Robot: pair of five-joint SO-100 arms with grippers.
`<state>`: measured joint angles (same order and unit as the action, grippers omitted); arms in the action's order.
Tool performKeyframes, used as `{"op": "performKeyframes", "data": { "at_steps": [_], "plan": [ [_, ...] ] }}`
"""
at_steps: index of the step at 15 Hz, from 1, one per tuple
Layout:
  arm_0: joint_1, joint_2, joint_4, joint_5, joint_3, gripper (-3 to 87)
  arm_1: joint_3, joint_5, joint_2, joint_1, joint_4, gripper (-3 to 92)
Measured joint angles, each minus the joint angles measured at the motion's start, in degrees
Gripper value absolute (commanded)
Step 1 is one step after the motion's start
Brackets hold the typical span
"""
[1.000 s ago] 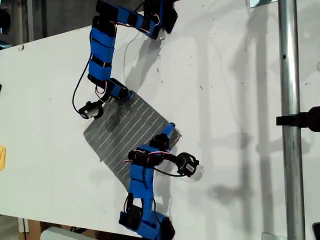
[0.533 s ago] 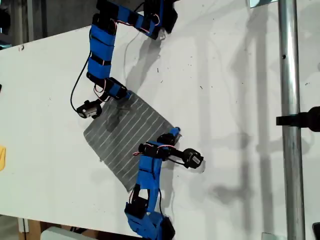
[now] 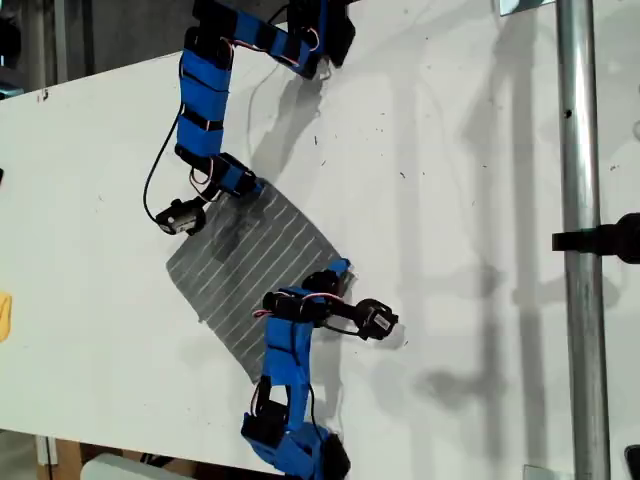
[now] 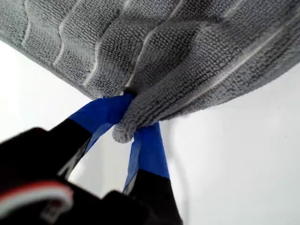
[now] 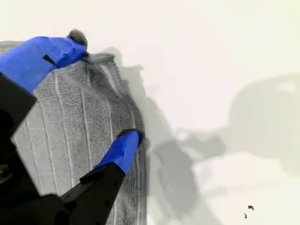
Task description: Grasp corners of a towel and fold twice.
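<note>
The towel's edge (image 3: 308, 220) will curl up and fold over the rest of the towel when I carry it across, because the towel's corner bunches up into limp ripples (image 4: 140, 65).
The towel (image 3: 255, 260), dark grey with thin white stripes, lies as a diamond on the white table (image 3: 460, 200). In the exterior view the upper arm is my first arm. My first gripper (image 3: 340, 270) is shut on the towel's top corner in that view. The first wrist view shows that corner (image 4: 123, 133) bunched between the blue fingers of my first gripper (image 4: 132, 119), with the towel (image 4: 164, 47) raised behind it. My second gripper (image 3: 248, 190) is on the lower arm. It stands open (image 5: 103, 93) over the towel's (image 5: 70, 122) right corner, one fingertip by that corner, the other on the towel's edge.
In the exterior view, a metal pole (image 3: 580, 250) with a black clamp (image 3: 600, 242) runs down the right side. Something yellow (image 3: 4, 316) sits at the left edge. The table's near edge runs along the bottom, by my second arm's base (image 3: 295, 450).
My second gripper swung slightly right, then back left with the corner, drawing that point of the towel inward. The first arm barely moved.
</note>
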<state>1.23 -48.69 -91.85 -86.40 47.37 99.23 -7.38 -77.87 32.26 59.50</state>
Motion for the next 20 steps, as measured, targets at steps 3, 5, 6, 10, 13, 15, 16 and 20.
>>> {"op": "performKeyframes", "data": {
  "at_steps": [3, 5, 6, 10, 13, 15, 16, 20],
  "plan": [
    [0.5, -5.3, -1.1, 0.6, 0.2, 36.5, 0.0, 0.0, 0.0, 0.2, -0.4, -0.2],
    [-0.1, -5.2, 1.0, 1.5, 0.2, 36.3, 0.4, 0.0, -0.3, 0.2, -0.4, -0.2],
    [-0.4, -4.1, 2.4, 2.0, 0.2, 35.7, 0.5, 0.0, -0.9, 0.2, -0.4, -0.2],
    [-2.5, 7.3, 8.5, 4.0, -0.1, 10.7, 0.7, 0.0, -1.8, 0.4, -0.4, -0.2],
    [-3.3, 8.2, 9.8, 5.4, -0.9, -2.9, 1.2, -0.1, -2.6, 0.4, -0.4, -0.2],
    [-3.3, 8.2, 9.5, 4.7, -0.9, -2.9, 1.2, -0.1, -2.8, 0.3, -0.4, -0.2],
    [-3.3, 7.9, 9.0, 4.2, -0.8, -2.9, 1.2, -0.1, -2.8, 0.3, -0.4, -0.2],
    [-3.3, 6.6, 5.0, 3.6, -0.3, -2.9, 2.1, -4.3, -2.8, -2.0, -0.4, -0.2]
  ]
}}
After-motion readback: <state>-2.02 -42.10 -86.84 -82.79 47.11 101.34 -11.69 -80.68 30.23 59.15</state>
